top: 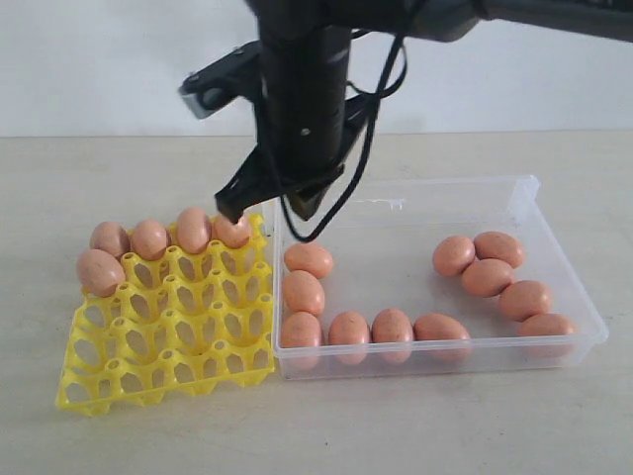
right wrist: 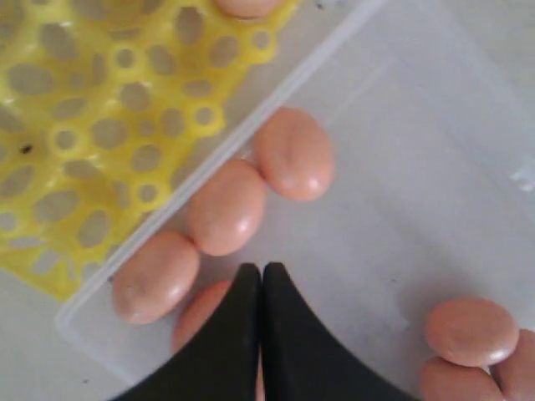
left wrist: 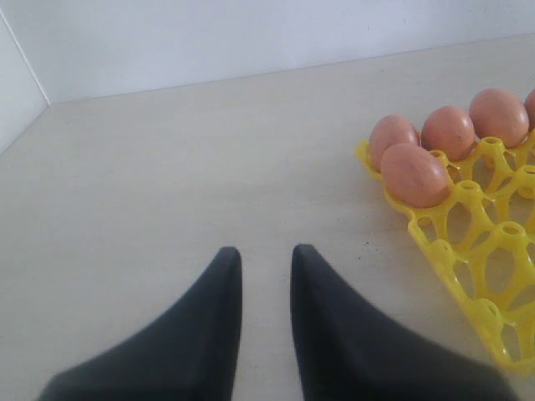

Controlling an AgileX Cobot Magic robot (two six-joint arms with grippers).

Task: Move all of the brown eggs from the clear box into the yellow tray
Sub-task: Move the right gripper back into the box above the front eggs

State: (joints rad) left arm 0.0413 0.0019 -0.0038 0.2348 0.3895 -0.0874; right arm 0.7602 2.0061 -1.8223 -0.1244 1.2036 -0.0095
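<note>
The way (top: 366,277) to the clear box's near eggs (top: 392,332) is open and my right gripper is empty, so I should keep going until my fingers open above them.
The yellow tray (top: 168,336) holds several brown eggs (top: 148,238) along its far row and at its left edge. The clear box (top: 396,213) to its right holds several more eggs (top: 303,292) along its left and near walls and in a cluster at the right (top: 487,277). My right gripper (top: 265,198) reaches across to the box's far left corner and hovers shut and empty (right wrist: 262,271) above the eggs (right wrist: 226,206) by the left wall. My left gripper (left wrist: 266,255) is open over bare table beside the tray (left wrist: 485,276) and its eggs (left wrist: 414,174). It is out of the exterior view.
The right arm and its cable (top: 371,109) hang over the far edge of the tray and box. The box floor (right wrist: 401,167) is bare in the middle. A white wall (left wrist: 209,33) bounds the table at the back.
</note>
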